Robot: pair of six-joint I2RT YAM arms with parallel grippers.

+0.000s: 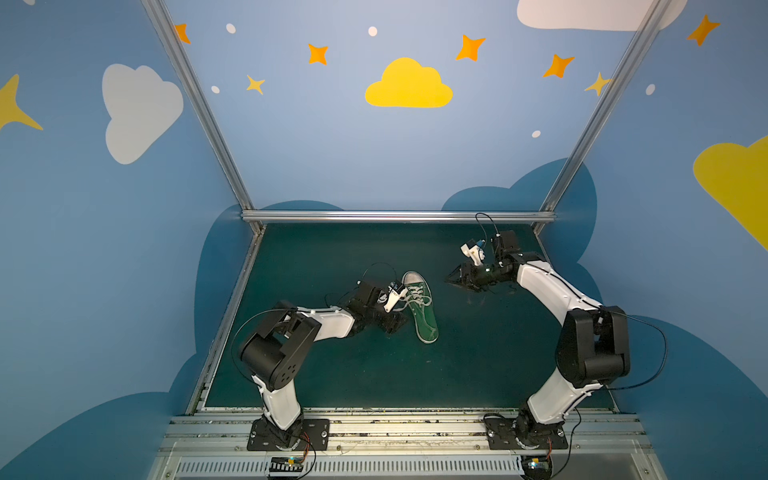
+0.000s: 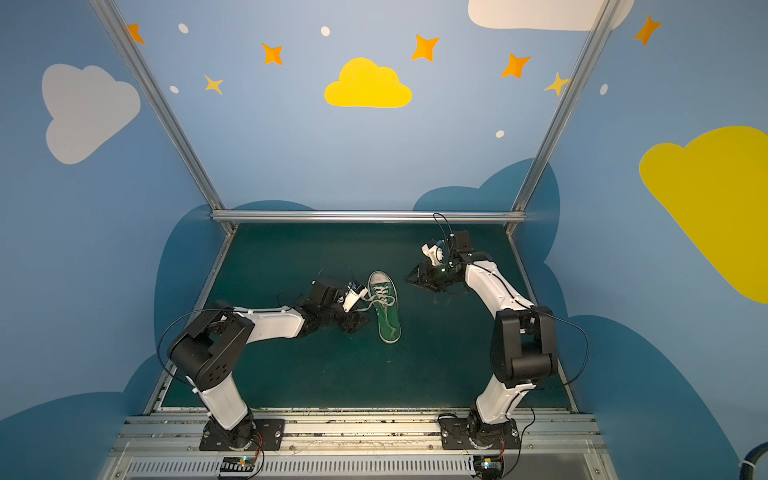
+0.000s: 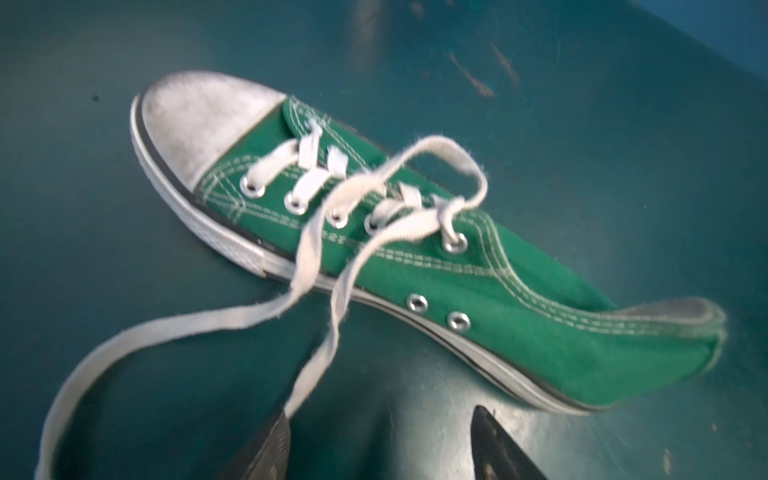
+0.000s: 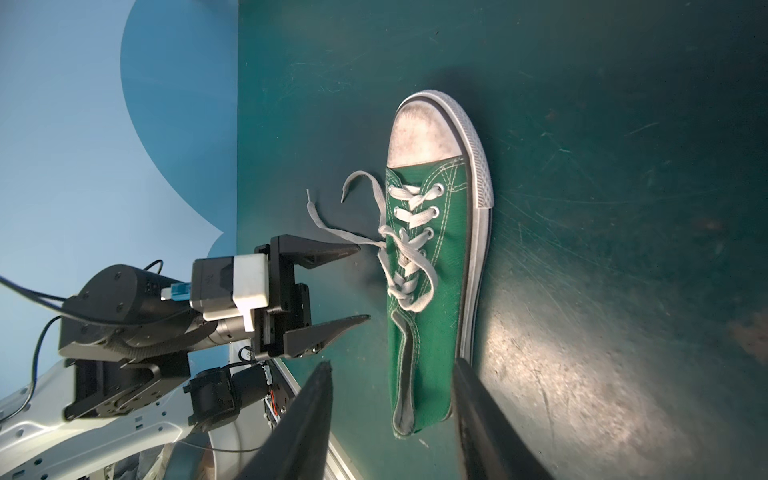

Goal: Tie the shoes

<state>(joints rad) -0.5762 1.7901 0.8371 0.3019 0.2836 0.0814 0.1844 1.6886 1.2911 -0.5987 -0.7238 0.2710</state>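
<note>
Both laces [image 4: 324,225] trail on the side of the shoe away from my right gripper. So next my left gripper pinches the nearer lace [image 3: 321,356] and brings it across the shoe.
A green sneaker [image 1: 423,309] [image 2: 385,309] with a white toe cap lies on the dark green mat, toe toward the back wall. Its white laces [image 3: 316,249] [image 4: 409,266] are loose and trail onto the mat on the shoe's left side. My left gripper [image 1: 394,323] [image 2: 356,323] [image 4: 362,284] stands open just left of the shoe's middle. One lace runs past the tip of one of its fingers [image 3: 270,449]; nothing is clamped. My right gripper [image 1: 449,278] [image 2: 409,279] [image 4: 392,368] hangs open above the mat, right of the toe, holding nothing.
The mat [image 1: 332,374] is bounded by an aluminium rail [image 1: 395,216] at the back and metal frame posts at the corners. Both arm bases are bolted to the front rail [image 1: 374,428]. Blue painted walls enclose the cell.
</note>
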